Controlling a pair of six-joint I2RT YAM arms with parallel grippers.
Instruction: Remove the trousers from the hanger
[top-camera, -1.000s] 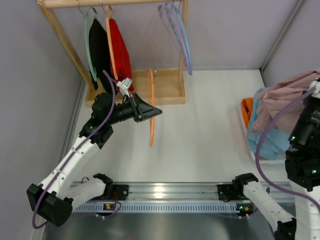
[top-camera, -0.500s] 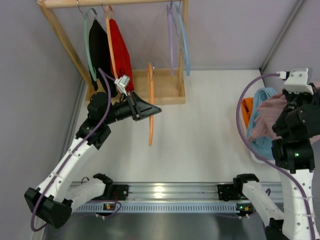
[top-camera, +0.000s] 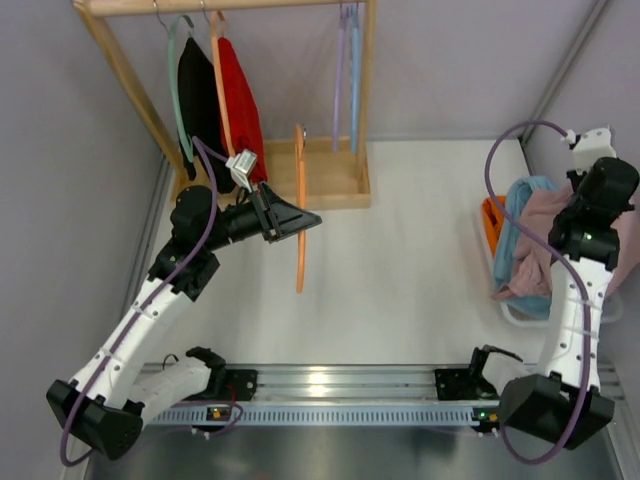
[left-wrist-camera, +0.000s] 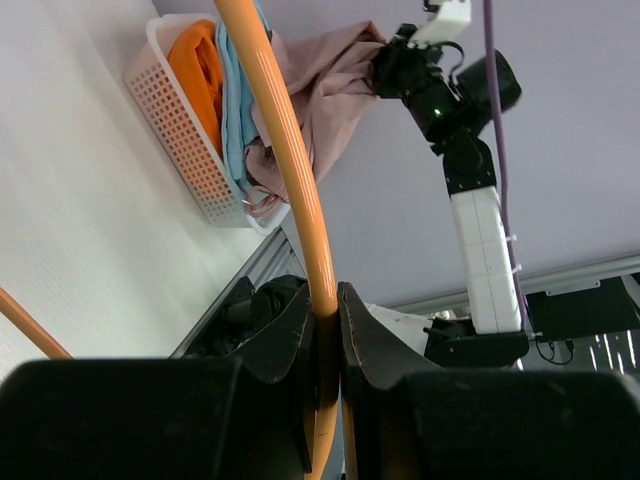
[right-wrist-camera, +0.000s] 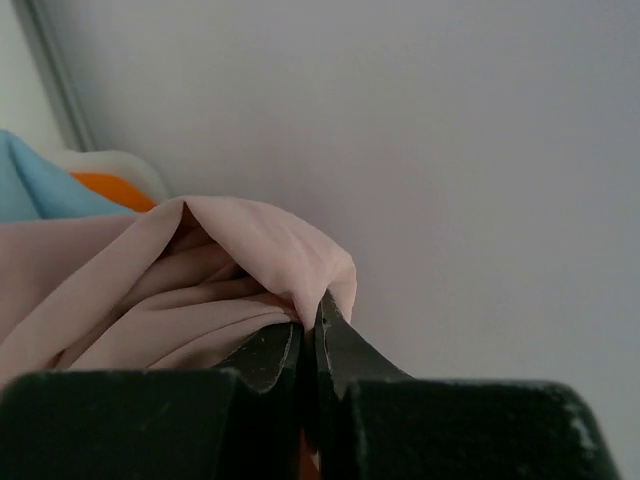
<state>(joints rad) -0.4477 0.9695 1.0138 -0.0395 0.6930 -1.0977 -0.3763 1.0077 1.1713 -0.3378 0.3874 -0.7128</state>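
The dusty-pink trousers are bunched over the white basket (top-camera: 532, 252), so the robot's right gripper should go on bringing their fold toward the light blue cloth (top-camera: 532, 186) and let go there.
My left gripper (top-camera: 300, 222) is shut on the orange hanger (top-camera: 300, 205), holding it upright above the table near the wooden rack; in the left wrist view the hanger's arm (left-wrist-camera: 285, 160) runs up from between the jaws (left-wrist-camera: 325, 315). The hanger is bare. The dusty-pink trousers (top-camera: 540, 235) lie bunched over the white basket (top-camera: 510, 312) at the right edge. My right gripper (right-wrist-camera: 310, 325) is shut on a fold of the trousers (right-wrist-camera: 230, 260), close to the right wall; in the top view its fingers are hidden behind the wrist (top-camera: 600, 190).
A wooden rack (top-camera: 330, 185) stands at the back with a pale green hanger (top-camera: 178, 110), black (top-camera: 198, 95) and red (top-camera: 240, 100) garments, and lilac and blue hangers (top-camera: 348, 80). The basket also holds orange (top-camera: 493, 222) and light blue (top-camera: 515, 215) cloth.
My right arm has moved down, lowering the trousers over the basket. My left arm holds the hanger almost still, shifted slightly back. The lilac and blue hangers are still swinging.
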